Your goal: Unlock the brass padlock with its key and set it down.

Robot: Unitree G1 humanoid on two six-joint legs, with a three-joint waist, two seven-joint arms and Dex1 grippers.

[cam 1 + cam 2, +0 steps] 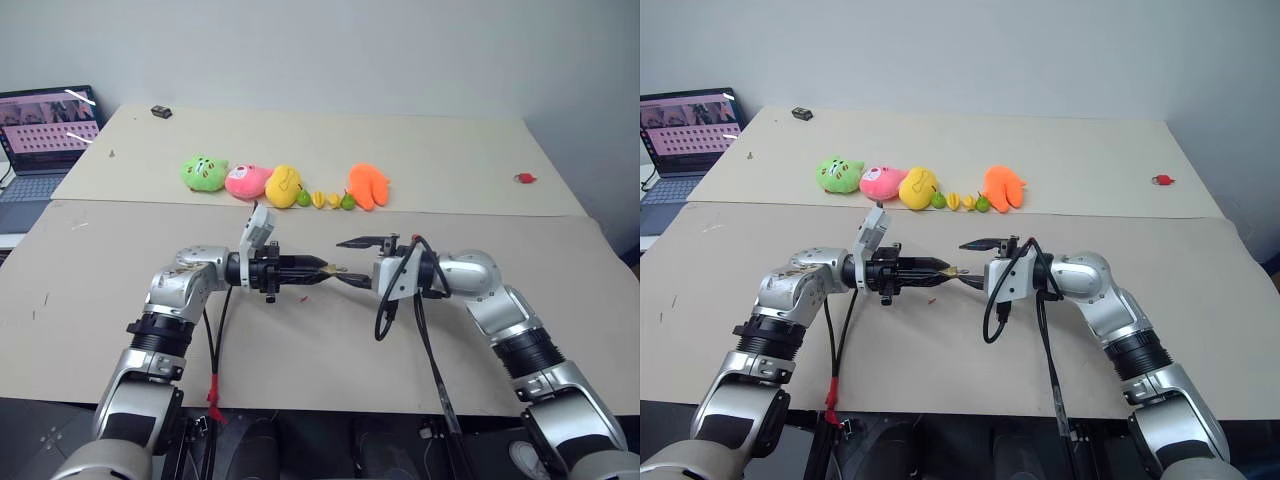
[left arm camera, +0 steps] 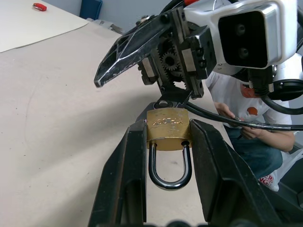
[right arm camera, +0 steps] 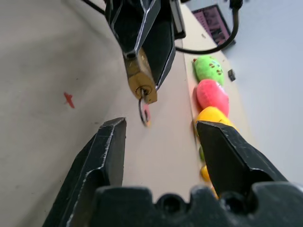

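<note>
The key in the brass padlock [image 3: 144, 104] is off-centre between the slanted fingers of my right gripper. My right gripper should roll and centre itself on the key's ring end [image 3: 146, 117] before it closes.
My left gripper [image 1: 318, 267] is shut on the brass padlock [image 2: 166, 130], a small gold-yellow body pinched between the two black fingers above the table. Its dark shackle loop [image 2: 170, 165] points back toward the wrist. The key [image 3: 143, 111] sits in the keyhole at the padlock's free end, with its head sticking out. My right gripper [image 3: 161, 124] faces the padlock from the other side, open and slanted. Its fingertips stand on either side of the key, one nearer than the other, and hold nothing. Both grippers meet over the middle of the near table [image 1: 300, 350].
A row of plush toys [image 1: 245, 180] and small toy fruits [image 1: 330, 200] lies behind the grippers. A laptop [image 1: 45, 140] stands at far left. A small red thing [image 1: 524, 178] lies far right, a black one [image 1: 161, 111] at the back. A seated person [image 2: 246, 118] is beyond.
</note>
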